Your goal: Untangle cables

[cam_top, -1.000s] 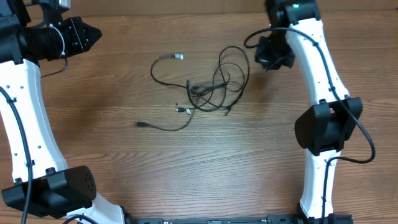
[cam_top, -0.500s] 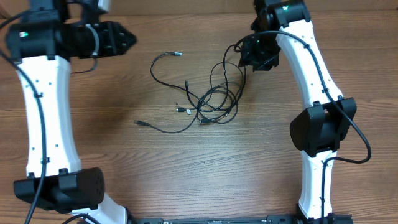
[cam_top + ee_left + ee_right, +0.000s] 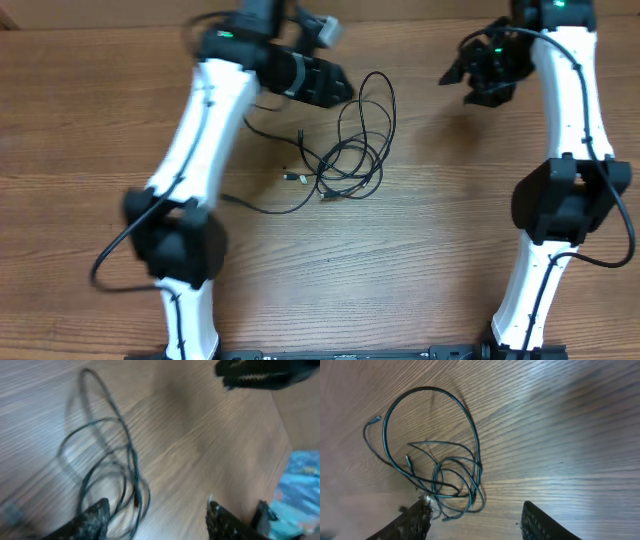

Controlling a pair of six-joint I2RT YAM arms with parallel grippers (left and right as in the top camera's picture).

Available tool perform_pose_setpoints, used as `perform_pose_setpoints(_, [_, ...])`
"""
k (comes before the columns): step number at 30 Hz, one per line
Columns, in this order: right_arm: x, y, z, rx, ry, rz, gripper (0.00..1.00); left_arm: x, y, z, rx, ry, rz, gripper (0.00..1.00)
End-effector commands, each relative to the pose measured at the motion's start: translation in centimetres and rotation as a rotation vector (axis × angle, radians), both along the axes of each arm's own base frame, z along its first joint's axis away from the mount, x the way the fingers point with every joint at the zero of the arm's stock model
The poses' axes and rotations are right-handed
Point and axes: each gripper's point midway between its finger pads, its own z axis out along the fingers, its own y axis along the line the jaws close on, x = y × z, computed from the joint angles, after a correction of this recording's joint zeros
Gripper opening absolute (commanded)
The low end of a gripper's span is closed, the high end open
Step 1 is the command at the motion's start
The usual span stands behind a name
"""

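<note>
My left gripper is open, and the raised cable loop point(image 3: 376, 75) is outside the gap between its fingers. It should go back down over the cable bundle point(image 3: 352, 160), take hold of a strand of cable and lift it clear.
The cables point(image 3: 352, 165) lie as thin black loops tangled together at the middle of the wooden table, with one strand trailing left to a small plug point(image 3: 227, 198). My left gripper point(image 3: 346, 86) hovers high above the bundle's upper left, open and empty. In the left wrist view the cables point(image 3: 107, 467) sit left of the gap of my left gripper point(image 3: 155, 517). My right gripper point(image 3: 452, 74) is open to the right of the loops, clear of them. In the right wrist view the cables point(image 3: 437, 462) lie ahead and left of my right gripper point(image 3: 477, 517).
The left arm point(image 3: 200, 140) stretches diagonally over the table's left half and covers the cables' upper-left strand. The right arm point(image 3: 570, 150) stands along the right side. My right gripper's fingers point(image 3: 260, 372) show at the top of the left wrist view.
The right gripper opened further, while the left stayed open. The left arm swung far right to the bundle's top. The right gripper pulled back to the right, away from the loops.
</note>
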Motion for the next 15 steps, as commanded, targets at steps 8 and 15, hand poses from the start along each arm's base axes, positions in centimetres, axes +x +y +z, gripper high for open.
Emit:
perform_pose_setpoints(8, [-1.2, 1.2, 0.8, 0.041, -0.027, 0.13, 0.66, 3.8, -6.8, -12.8, 0.02, 0.185, 0.166, 0.58])
perform_pose_setpoints(15, [-1.3, 0.8, 0.6, 0.017, -0.019, 0.128, 0.68, 3.9, -6.0, -14.8, 0.107, 0.195, 0.226, 0.55])
